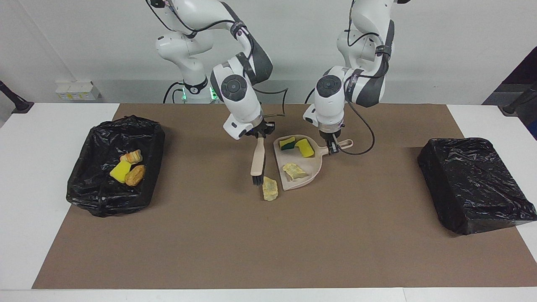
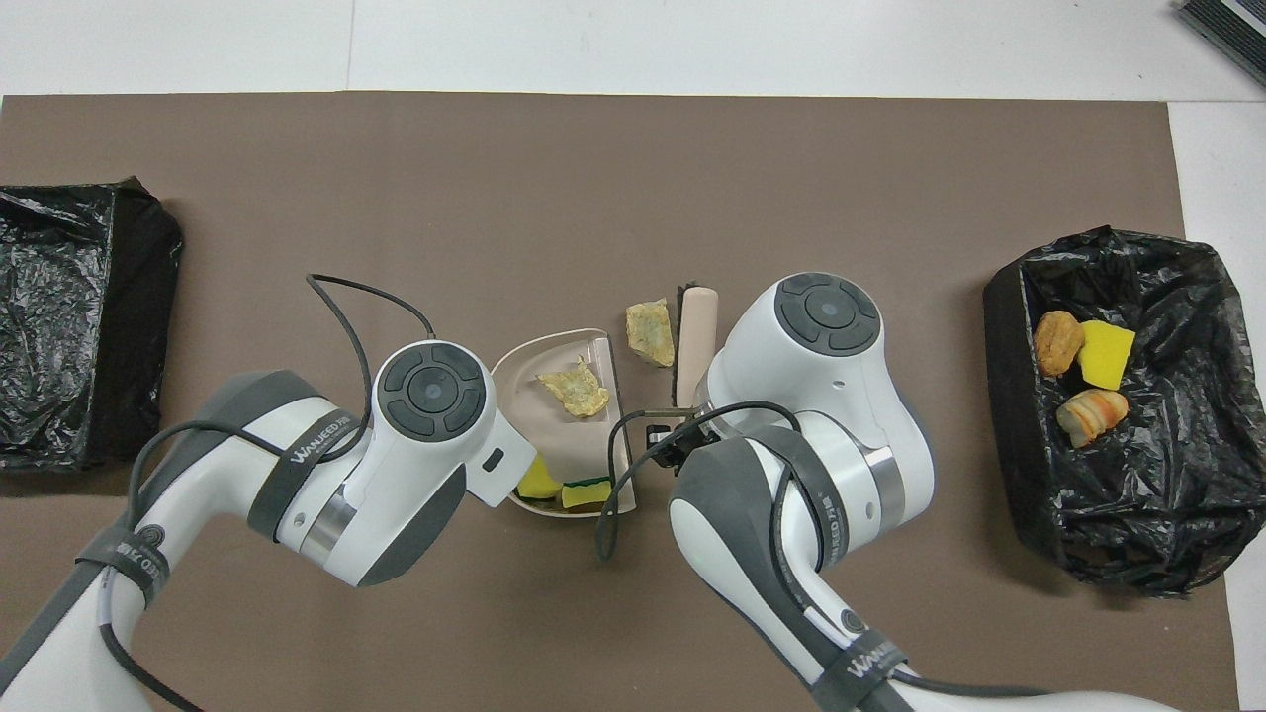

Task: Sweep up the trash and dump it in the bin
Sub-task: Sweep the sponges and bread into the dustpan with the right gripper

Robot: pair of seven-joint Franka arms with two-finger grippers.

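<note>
A pale lump (image 2: pixel 649 332) lies between the brush and the pan's opening, so the robot's right gripper should sweep it into the pan (image 2: pixel 582 439) before the left gripper lifts the pan.
My left gripper (image 1: pixel 333 147) is shut on the handle of the beige dustpan (image 1: pixel 314 163), which rests on the brown mat. A green-and-yellow sponge (image 1: pixel 287 143), a yellow sponge (image 1: pixel 305 148) and a pale crumbly lump (image 1: pixel 293 171) lie in the pan (image 2: pixel 529 381). Shut on the beige hand brush (image 1: pixel 258 157), my right gripper (image 1: pixel 260 133) holds it beside the pan's mouth with the bristles down at the mat. A second pale lump (image 1: pixel 269 188) lies on the mat just past the bristles, outside the pan. The overhead view shows this lump (image 2: pixel 650 331) next to the brush (image 2: pixel 695 331).
A black-lined bin (image 1: pixel 84 184) at the right arm's end of the table holds a yellow sponge (image 1: pixel 121 171) and two orange-brown pieces (image 1: pixel 135 175). Another black-wrapped bin (image 1: pixel 474 184) stands at the left arm's end. White table borders the mat.
</note>
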